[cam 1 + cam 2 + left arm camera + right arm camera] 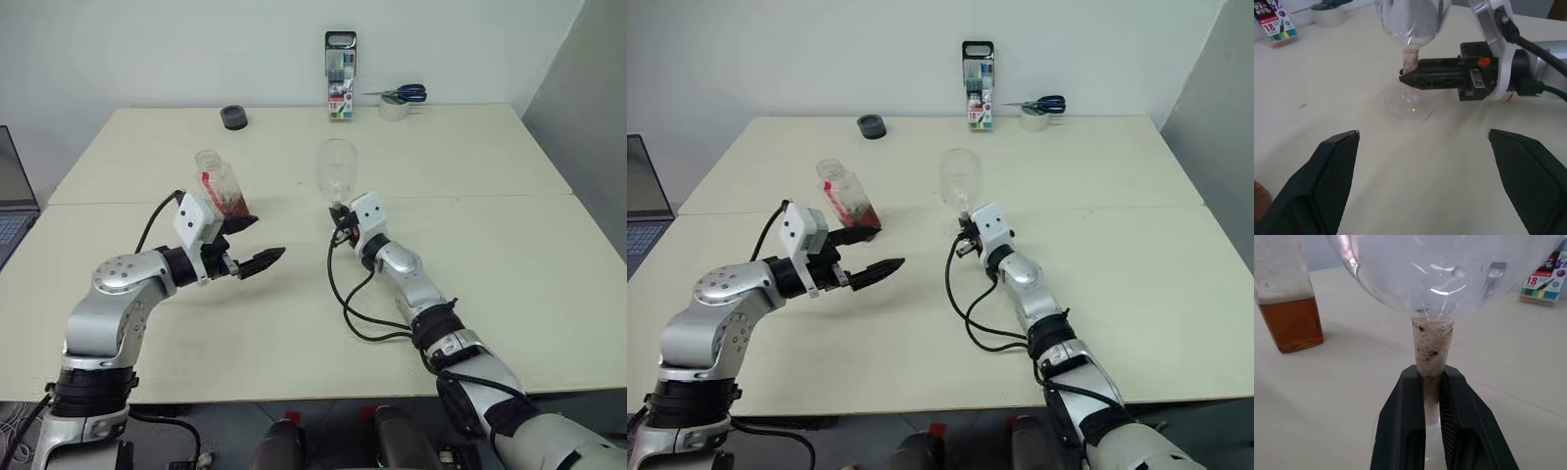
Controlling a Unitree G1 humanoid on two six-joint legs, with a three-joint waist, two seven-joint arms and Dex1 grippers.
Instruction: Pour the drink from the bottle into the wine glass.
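My gripper will fill the wine glass [336, 168] partway when I pour, and the drink will stay short of the glass's rim, because the drink fills only the bottle's lower part [233, 205].
The bottle [217, 184] stands upright on the table with no cap on its neck, and the dark reddish drink [233, 205] fills its lower part. My left gripper [257, 242] hangs open just in front and to the right of the bottle, with nothing between its fingers [1337, 166]. The wine glass [336, 166] stands near the table's middle, its bowl empty. My right gripper [1431, 377] is shut on the wine glass stem [1431, 345], just above the foot [1408, 105]. In the right wrist view the bottle [1288, 298] shows beside the glass, its drink [1290, 323] amber.
At the table's far edge stand a marker-pen case [341, 75], a tape roll [394, 109] with scissors [409, 93], and a small black round thing [233, 117]. A laptop [12, 201] sits off the left edge. A seam crosses the table [509, 264].
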